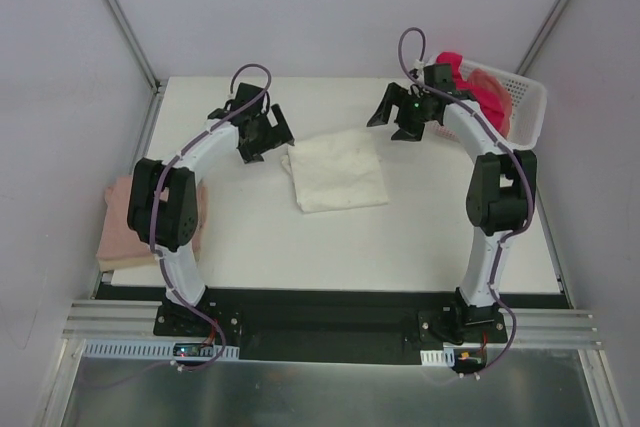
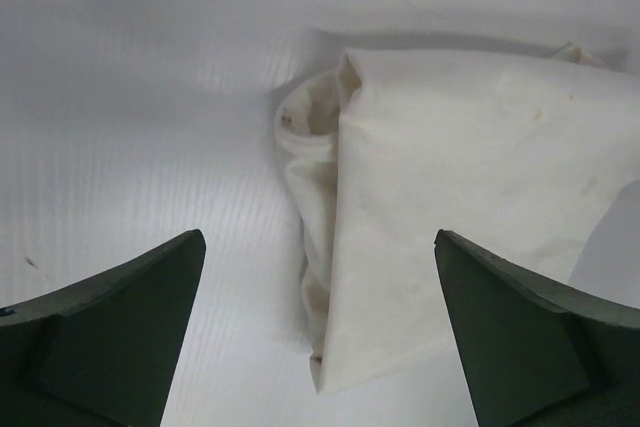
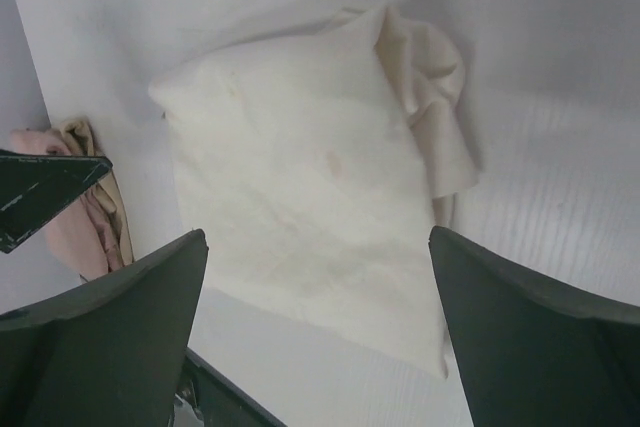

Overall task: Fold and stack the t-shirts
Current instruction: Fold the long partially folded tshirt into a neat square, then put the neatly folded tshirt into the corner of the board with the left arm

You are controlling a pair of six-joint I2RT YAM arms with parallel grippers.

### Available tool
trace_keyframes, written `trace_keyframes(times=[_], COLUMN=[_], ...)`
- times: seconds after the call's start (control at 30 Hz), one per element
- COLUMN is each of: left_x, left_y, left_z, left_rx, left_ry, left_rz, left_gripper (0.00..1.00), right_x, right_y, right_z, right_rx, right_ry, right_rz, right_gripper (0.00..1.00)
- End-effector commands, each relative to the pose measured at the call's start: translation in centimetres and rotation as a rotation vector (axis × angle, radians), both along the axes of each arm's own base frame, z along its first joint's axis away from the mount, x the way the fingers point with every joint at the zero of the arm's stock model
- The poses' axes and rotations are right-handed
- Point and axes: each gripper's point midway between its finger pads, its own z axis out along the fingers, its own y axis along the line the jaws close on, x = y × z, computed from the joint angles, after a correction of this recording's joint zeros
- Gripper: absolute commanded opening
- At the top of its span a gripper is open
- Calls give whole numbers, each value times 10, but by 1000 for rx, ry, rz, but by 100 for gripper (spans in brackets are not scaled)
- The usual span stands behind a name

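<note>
The folded cream-white t-shirt's side edge [image 2: 328, 247] is between the open fingers of my left gripper, so I go on down until they can close on that edge [image 1: 294, 175].
A cream-white t-shirt [image 1: 336, 171] lies folded into a rough rectangle at the table's middle. It shows in the left wrist view [image 2: 470, 197] and the right wrist view [image 3: 300, 207]. My left gripper [image 1: 262, 135] is open and empty, hovering just left of the shirt's far left corner. My right gripper [image 1: 408, 115] is open and empty above the table, just right of the shirt's far right corner. A dusty pink folded t-shirt [image 1: 122, 229] lies at the table's left edge, partly behind the left arm. Magenta and peach t-shirts [image 1: 490, 89] sit in the basket.
A white plastic lattice basket [image 1: 528, 109] stands at the table's far right corner. The table [image 1: 350, 257] has grey walls on the left, back and right. A black rail runs along its near edge by the arm bases.
</note>
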Motion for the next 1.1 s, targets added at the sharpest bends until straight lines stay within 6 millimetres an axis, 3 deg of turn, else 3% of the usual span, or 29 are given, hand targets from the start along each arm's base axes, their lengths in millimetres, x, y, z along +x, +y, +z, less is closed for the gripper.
trace_keyframes(times=[0.0,0.1,0.23,0.43,0.47,0.5,0.53,0.6,0.77,0.83,0.87,0.9,0.93,0.97,1.07], left_x=[-27,-37,-33,-20,-19,-20,-23,-28,-42,-40,-40,-41,-37,-33,-28], left_y=[-22,-39,-42,-46,-45,-43,-43,-45,-66,-69,-71,-75,-78,-77,-82], left_z=[24,14,-13,-43,-48,-53,-63,-73,-88,-93,-95,-97,-97,-98,-96], left_rx=[-78,-150,-153,-126,-116,-104,-98,-94,-51,-31,-19,3,23,62,146], left_ry=[-29,-3,60,108,113,122,147,173,196,196,196,193,180,162,136], left_rz=[-58,-100,-82,-89,-83,-78,-78,-79,-123,-123,-123,-126,-127,-118,-131], left_gripper=[99,99,99,99,99,99,99,88,76,66,61,49,45,41,26], right_x=[-30,-40,-49,-70,-74,-83,-86,-95,-134,-146,-157,-163,-167,-176,-194], right_y=[28,45,59,44,40,36,30,23,-1,-12,-19,-24,-31,-37,-49], right_z=[40,27,15,15,25,16,26,26,17,23,11,11,20,12,18], right_rx=[23,30,52,-3,-15,-30,-41,-53,-98,-121,-141,-155,-173,-191,-220], right_ry=[-128,-88,-40,-58,-88,-69,-99,-105,-112,-144,-121,-125,-167,-151,-180], right_rz=[120,160,186,173,169,163,148,128,52,13,-1,-11,-38,-44,-56], right_gripper=[97,97,97,97,97,97,97,97,97,97,97,97,97,97,97])
